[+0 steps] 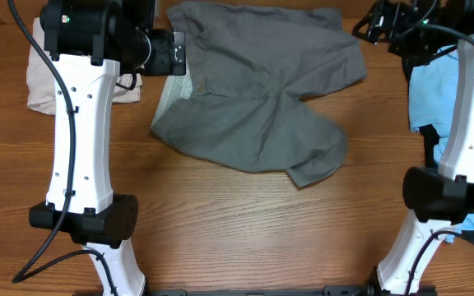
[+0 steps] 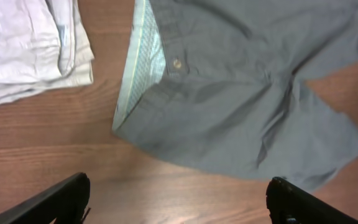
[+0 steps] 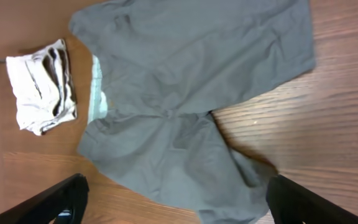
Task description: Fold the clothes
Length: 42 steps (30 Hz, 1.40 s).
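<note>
My left gripper should pull the waistband's near corner (image 1: 163, 125) straight while my right gripper pulls the hem, because the shorts' near leg (image 1: 299, 148) is wrinkled and crooked. I will fold after that.
Mid-grey shorts (image 1: 262, 90) lie spread out and rumpled on the wooden table, with the pale waistband lining (image 1: 171, 92) turned out at their left edge. My left gripper (image 2: 179, 202) hangs open above the waistband side of the shorts (image 2: 229, 93), holding nothing. My right gripper (image 3: 179, 205) also hangs open, high above the shorts (image 3: 185, 93), and is empty too. In the overhead view the left gripper (image 1: 171, 51) sits over the waistband side and the right gripper (image 1: 385, 29) is beyond the shorts' far right corner.
A folded beige garment (image 1: 44, 82) lies to the left of the shorts, partly under the left arm. A light blue garment (image 1: 434, 90) lies at the right, behind the right arm. Bare wood (image 1: 245, 230) fills the table's near half between the two arm bases.
</note>
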### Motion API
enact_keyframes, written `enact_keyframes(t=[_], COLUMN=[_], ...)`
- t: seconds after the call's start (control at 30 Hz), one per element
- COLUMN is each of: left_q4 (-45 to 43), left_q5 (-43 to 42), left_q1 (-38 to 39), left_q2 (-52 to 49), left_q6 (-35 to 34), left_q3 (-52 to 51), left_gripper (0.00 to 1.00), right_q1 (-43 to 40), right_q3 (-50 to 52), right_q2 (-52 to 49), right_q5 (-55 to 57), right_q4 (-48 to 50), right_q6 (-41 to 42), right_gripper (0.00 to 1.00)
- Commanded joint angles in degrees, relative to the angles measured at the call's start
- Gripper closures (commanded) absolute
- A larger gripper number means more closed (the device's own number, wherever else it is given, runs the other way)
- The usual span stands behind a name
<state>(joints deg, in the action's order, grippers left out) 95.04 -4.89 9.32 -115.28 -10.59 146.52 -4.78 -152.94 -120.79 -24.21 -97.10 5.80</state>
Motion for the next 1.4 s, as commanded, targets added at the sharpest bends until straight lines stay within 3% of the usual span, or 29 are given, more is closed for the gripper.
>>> enact_keyframes(t=[0.0,0.2,0.37,0.6,0.87,1.07,1.17,1.37], left_q4=[1.77,1.77,1.75,0.98,-16.61,-38.36,-46.60,-53.07], left_q5=[-1.86,-2.05,-2.01,0.87,0.83,5.33,6.97,6.69], left_q1=[-0.26,-0.26,-0.26,-0.26,-0.31,-0.96,-1.99,-5.62], left_q2=[1.64,8.20,12.24,11.37,10.58,10.49,10.01,5.46], left_q6=[2.03,4.28,4.22,4.42,11.76,18.97,21.75,23.98], left_q3=[0.00,-0.02,-0.31,-11.47,-34.80,-53.88,-59.17,-61.24], left_gripper=[0.07,0.04,0.02,0.00,0.00,0.00,0.02,0.05], right_q1=[0.94,3.98,8.63,12.72,15.10,17.14,18.34,20.37], right_q3=[-0.44,4.74,24.65,49.72,74.38,86.64,90.36,96.35], right_q2=[7.89,18.58,30.18,32.72,32.72,32.72,32.72,32.72], right_q5=[3.32,10.10,12.72,12.59,12.09,10.45,10.40,10.49], right_q4=[0.04,0.04,0.07,6.14,20.63,27.82,30.80,39.47], right_q6=[2.54,5.11,9.22,12.46,19.98,22.58,23.47,24.52], right_gripper=[0.00,0.00,0.00,0.00,0.00,0.00,0.00,0.01])
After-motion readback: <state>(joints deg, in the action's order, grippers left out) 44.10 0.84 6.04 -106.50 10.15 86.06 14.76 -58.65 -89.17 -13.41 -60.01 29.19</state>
